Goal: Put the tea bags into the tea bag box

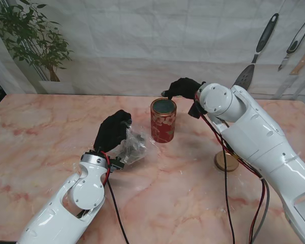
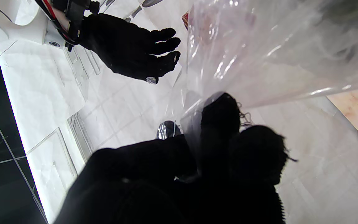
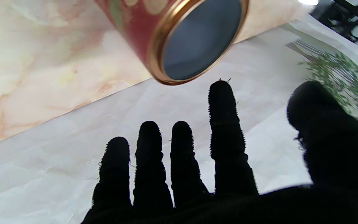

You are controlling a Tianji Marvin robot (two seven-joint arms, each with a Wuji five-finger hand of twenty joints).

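Observation:
The clear plastic bag [image 1: 132, 146] shows greyish bulk [image 1: 135, 149] through its crumpled side, so I expect it to still hold more when I pull a tea bag out.
A red and gold tea tin [image 1: 163, 120] stands upright and open near the table's middle; its dark mouth [image 3: 201, 39] shows in the right wrist view. My left hand [image 1: 112, 131] in a black glove is shut on a clear plastic bag [image 1: 132, 145] to the tin's left, just over the table. The bag [image 2: 269, 53] fills the left wrist view, pinched between my fingers [image 2: 221, 124]. My right hand [image 1: 183, 88] hovers open behind the tin, fingers [image 3: 225, 130] spread and holding nothing. What the bag contains I cannot make out.
A round gold lid [image 1: 226, 161] lies on the marble table [image 1: 40, 152] to the right of the tin, beside my right arm. Kitchen utensils [image 1: 256, 56] are printed on the backdrop at right. A potted plant [image 1: 35, 40] is printed on the backdrop at the far left.

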